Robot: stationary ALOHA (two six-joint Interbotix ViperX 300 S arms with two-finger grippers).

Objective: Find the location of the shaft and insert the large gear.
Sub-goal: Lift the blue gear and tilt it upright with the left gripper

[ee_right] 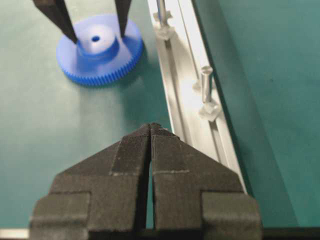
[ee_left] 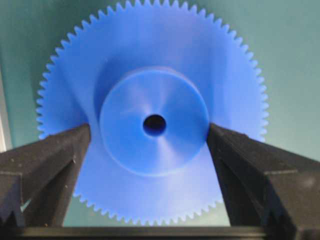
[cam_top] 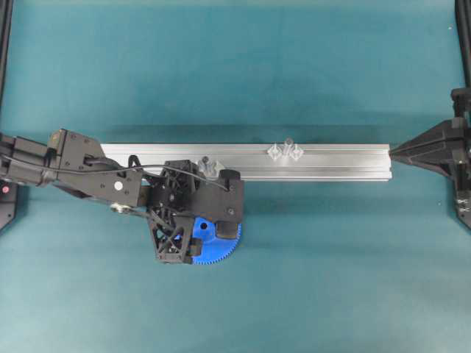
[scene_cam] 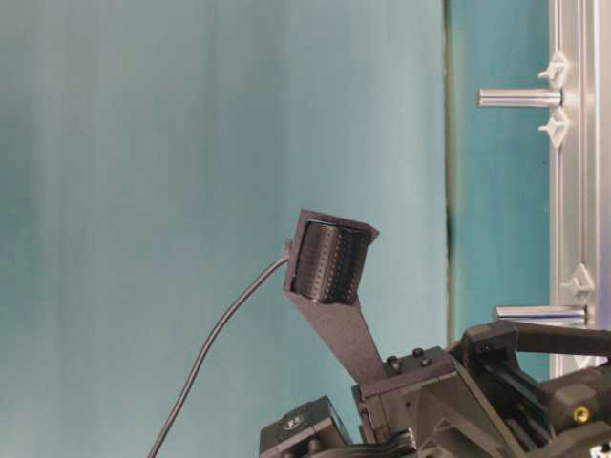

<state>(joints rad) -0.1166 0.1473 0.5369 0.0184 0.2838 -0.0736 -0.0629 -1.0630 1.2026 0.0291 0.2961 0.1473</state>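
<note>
The gear's raised middle has a round hole (cam_top: 204,226) in it, so I expect the large gear (cam_top: 214,248) to slip over the shaft until the end of the shaft pokes through when the robot lowers the gear.
The large gear (ee_left: 150,55), a flat bright blue toothed disc with a raised hub, lies flat on the teal table just in front of the rail. From overhead, the left arm covers most of the large gear (cam_top: 224,246). My left gripper (ee_left: 149,131) stands open, one finger on each side of the hub; the right wrist view shows the fingers (ee_right: 121,22) straddling it. One shaft (cam_top: 283,145) stands on the rail between clear blocks. A second shaft (cam_top: 207,162) stands beside the left wrist. My right gripper (ee_right: 151,126) is shut and empty at the rail's right end (cam_top: 391,153).
The long silver aluminium rail (cam_top: 331,165) runs left to right across the middle of the table, close behind the gear. Black frame posts (cam_top: 464,44) stand at the table's side edges. A camera cable (cam_top: 132,168) loops over the left arm.
</note>
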